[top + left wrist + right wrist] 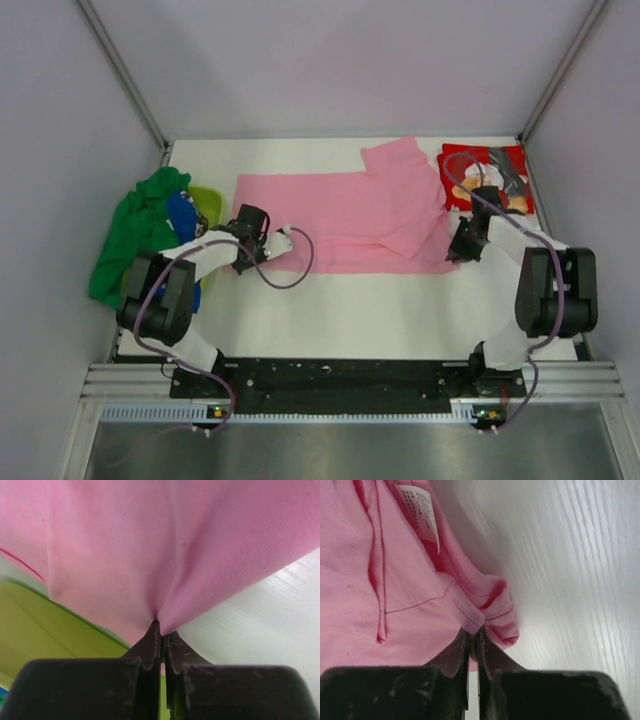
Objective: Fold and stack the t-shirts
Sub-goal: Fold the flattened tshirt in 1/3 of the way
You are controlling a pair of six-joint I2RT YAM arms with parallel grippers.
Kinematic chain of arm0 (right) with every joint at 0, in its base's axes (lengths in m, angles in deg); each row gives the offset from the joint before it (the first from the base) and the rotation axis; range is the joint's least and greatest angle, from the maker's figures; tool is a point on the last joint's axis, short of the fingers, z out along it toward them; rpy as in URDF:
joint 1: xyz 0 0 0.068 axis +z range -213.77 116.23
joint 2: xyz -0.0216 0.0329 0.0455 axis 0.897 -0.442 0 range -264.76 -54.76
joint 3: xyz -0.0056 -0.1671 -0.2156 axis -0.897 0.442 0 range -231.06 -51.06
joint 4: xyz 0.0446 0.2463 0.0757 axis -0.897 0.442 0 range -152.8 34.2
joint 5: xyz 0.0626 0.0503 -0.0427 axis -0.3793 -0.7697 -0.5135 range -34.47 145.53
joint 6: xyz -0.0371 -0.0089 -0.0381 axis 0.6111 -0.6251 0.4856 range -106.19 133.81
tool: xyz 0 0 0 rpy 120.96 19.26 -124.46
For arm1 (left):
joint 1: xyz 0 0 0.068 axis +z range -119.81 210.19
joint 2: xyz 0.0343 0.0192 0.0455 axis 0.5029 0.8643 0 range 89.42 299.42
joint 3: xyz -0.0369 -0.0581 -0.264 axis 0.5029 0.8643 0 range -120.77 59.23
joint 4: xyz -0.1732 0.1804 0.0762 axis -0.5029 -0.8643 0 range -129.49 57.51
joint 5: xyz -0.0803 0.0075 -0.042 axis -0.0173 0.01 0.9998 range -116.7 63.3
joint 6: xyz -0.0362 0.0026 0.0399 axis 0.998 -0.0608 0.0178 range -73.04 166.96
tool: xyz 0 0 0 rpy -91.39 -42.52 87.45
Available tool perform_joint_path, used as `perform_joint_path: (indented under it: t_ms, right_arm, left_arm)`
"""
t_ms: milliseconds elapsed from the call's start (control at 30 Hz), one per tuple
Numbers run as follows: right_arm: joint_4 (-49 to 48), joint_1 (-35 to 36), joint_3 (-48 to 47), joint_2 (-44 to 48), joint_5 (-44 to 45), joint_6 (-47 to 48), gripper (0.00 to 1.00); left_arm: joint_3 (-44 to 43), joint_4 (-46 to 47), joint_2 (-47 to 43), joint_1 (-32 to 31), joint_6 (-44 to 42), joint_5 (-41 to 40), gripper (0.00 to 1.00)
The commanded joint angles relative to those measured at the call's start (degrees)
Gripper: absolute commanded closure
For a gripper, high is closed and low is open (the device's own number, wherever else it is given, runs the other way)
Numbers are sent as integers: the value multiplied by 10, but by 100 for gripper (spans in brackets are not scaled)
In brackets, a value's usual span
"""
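Next, my right gripper, closed, presses down on the t-shirt's seam there (450,586) beside the care label, where a bunched fold (404,243) crosses the pink t-shirt, while my left gripper spreads that fold.
The pink t-shirt (350,215) lies spread across the middle of the white table, one sleeve folded up at the back right. My left gripper (268,243) is shut on its near left edge; in the left wrist view the pink cloth (165,555) bunches into the closed tips (161,626). My right gripper (458,248) is shut on the shirt's near right corner, where a folded hem (475,617) is pinched between the tips (472,632). The red teddy-bear shirt (487,178) lies folded at the back right. Green (135,230) and blue shirts are piled in a yellow-green basket at the left.
Grey walls close the table at the back and sides. The shirt pile hangs over the basket's left edge. A white care label (420,510) shows inside the pink shirt. Bare white table (370,310) lies between the pink shirt and the arm bases.
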State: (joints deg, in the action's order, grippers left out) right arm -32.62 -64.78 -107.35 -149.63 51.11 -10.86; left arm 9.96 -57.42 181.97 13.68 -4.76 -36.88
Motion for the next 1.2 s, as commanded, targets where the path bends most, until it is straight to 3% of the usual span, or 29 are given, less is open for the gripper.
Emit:
perform_joint_path:
  t_ms: [0,233,300,333,433,467,533,633,733,867,967,1067,1167]
  right_arm:
    - [69,-9,53,125,42,-33,100]
    - [131,-9,166,327,91,-123,100]
    - [149,-9,172,366,87,-152,94]
    - [170,-9,172,383,100,-174,89]
    - [214,-8,177,443,136,-219,49]
    - [222,-8,174,461,150,-228,42]
    - [228,-9,161,490,172,-229,40]
    - [210,-8,132,491,167,-189,48]
    - [132,3,124,470,47,-134,70]
    - [60,32,145,412,-54,-132,99]
    - [46,32,174,378,-75,-134,100]
    - [32,23,212,351,-66,-137,100]
    - [-2,13,257,341,-80,-153,100]
  left_arm:
    - [20,-65,-57,4,13,26,100]
    - [60,-188,-150,3,-2,43,100]
    - [59,-223,-157,3,3,37,99]
    - [60,-237,-160,3,5,33,94]
    - [61,-265,-164,3,9,30,74]
    - [59,-276,-163,3,10,31,66]
    - [42,-299,-156,3,16,31,58]
    - [-32,-326,-148,1,25,52,52]
    - [-141,-345,-131,-38,39,132,54]
    - [-262,-308,-85,-181,60,232,73]
    - [-317,-247,-19,-281,65,316,74]
    - [-349,-162,45,-339,91,378,68]
    - [-397,-102,127,-381,130,384,64]
